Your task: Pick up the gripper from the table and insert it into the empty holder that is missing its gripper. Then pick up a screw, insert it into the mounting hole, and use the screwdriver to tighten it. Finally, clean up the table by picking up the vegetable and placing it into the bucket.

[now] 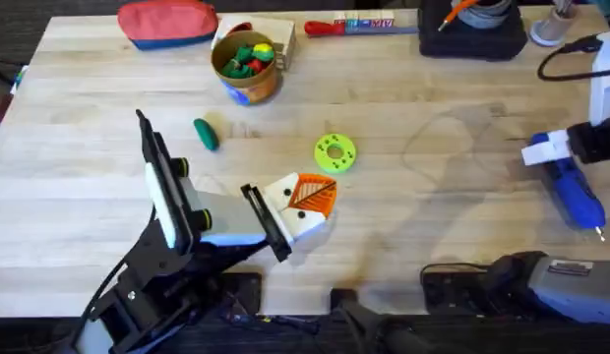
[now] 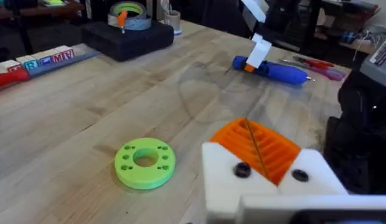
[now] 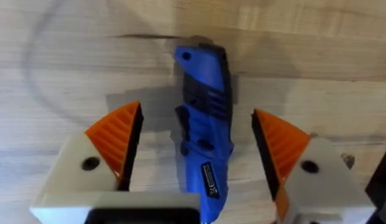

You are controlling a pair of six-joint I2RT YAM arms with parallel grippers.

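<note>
The blue screwdriver should come up free of any cord when I lift it, because only clear wood is around its holed end.
The blue screwdriver lies on the table at the far right. My right gripper is open, its orange-padded fingers on either side of the screwdriver's body without touching it. My left gripper hovers low at mid-table, with its two orange pads pressed together and nothing visible between them. The dark green vegetable lies left of centre, apart from both grippers. Behind it stands the bucket, with toy food inside. The loose gripper piece, the holder and the screw are out of view.
A lime-green disc with holes lies just beyond my left gripper. At the back edge are a red zip pouch, a red-handled tool with a long, wide flat blade and a black box. A black cable curls at the far right.
</note>
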